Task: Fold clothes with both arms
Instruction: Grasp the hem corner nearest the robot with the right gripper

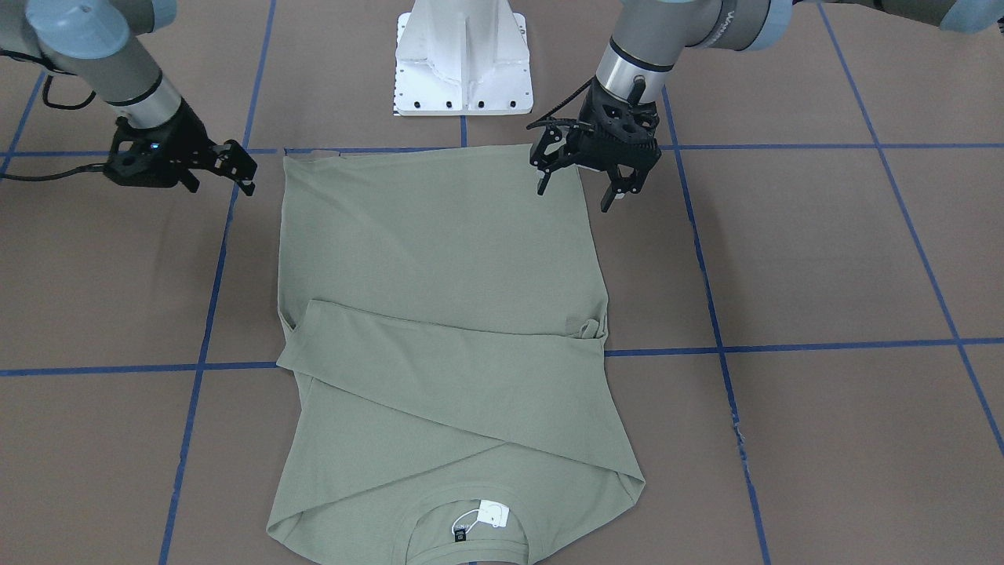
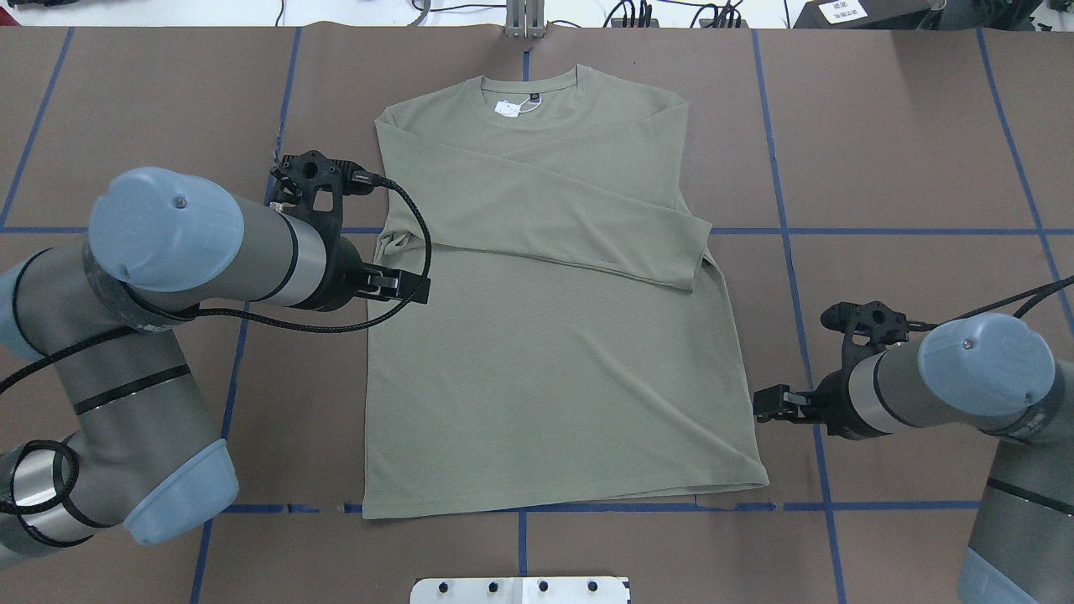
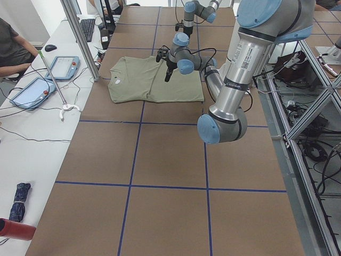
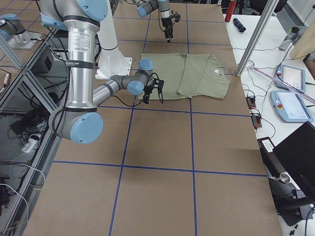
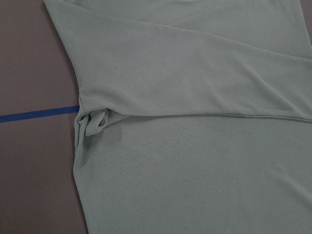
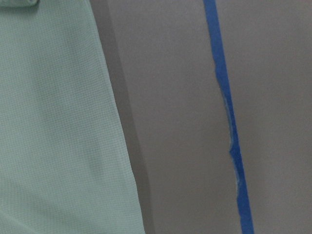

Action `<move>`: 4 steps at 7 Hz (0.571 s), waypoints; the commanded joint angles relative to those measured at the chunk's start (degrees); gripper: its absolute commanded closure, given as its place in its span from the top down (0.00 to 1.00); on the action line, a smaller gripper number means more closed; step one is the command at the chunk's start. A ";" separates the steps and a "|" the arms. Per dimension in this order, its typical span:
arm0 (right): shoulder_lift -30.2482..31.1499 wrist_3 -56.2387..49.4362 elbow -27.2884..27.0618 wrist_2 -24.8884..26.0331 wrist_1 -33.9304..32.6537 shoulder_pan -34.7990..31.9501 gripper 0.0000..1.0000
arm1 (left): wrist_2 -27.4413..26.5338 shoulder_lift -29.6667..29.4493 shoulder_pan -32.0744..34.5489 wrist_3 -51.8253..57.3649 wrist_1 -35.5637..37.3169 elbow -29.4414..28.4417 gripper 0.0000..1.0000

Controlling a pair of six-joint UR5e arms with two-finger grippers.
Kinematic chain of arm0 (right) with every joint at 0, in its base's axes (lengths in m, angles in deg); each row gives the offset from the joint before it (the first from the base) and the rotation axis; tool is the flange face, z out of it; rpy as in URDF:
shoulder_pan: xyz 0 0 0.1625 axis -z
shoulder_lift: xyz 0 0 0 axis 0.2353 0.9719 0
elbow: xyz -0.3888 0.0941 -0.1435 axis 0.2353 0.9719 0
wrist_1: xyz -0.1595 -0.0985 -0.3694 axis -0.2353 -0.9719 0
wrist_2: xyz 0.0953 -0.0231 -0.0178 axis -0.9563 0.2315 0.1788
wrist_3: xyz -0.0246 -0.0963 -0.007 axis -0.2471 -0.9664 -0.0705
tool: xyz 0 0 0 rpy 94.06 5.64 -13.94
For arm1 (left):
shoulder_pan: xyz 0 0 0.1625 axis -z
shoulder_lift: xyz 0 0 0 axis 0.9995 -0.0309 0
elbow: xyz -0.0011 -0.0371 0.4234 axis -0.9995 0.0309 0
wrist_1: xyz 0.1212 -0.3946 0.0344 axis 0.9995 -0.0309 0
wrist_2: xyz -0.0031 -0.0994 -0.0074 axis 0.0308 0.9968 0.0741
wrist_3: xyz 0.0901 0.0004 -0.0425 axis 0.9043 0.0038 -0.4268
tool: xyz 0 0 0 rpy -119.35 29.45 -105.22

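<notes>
The whole shirt [image 1: 440, 245] will slide along with the sleeves [image 1: 461, 388] still folded when I lift and pull the shirt's hem, because the sleeves are flat across the shirt's chest.
The clothes are one olive-green long-sleeved shirt [image 2: 554, 352] lying flat on the table, neck away from the robot. Both sleeves are folded across the chest, and a white hang tag [image 2: 509, 106] lies at the collar. My left gripper [image 1: 574, 192] hangs open above the shirt's left edge, holding nothing. The left wrist view shows the shirt [image 5: 195, 170] with a bunched armpit fold. My right gripper [image 2: 765, 404] is open and empty, over bare table just beyond the shirt's right edge near the hem. The right wrist view shows that edge [image 6: 53, 122] beside blue tape.
A white pedestal [image 1: 463, 59] stands at the robot's side of the table, close to the hem. Blue tape lines [image 2: 789, 252] grid the brown table. A side table with tablets [image 3: 61, 66] and a seated person [image 3: 10, 42] lies beyond the collar end.
</notes>
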 commanded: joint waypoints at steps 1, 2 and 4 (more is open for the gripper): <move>-1.16 4.61 -0.05 1.15 -0.14 4.02 1.00 | 0.00 0.26 0.08 0.16 0.08 0.41 1.00; -1.35 4.89 0.21 1.07 -0.40 4.99 1.00 | 0.00 0.26 0.17 0.16 0.08 0.59 1.00; -1.52 4.89 1.09 1.15 -0.50 6.04 0.99 | 0.09 0.52 0.08 -0.80 0.08 0.94 1.00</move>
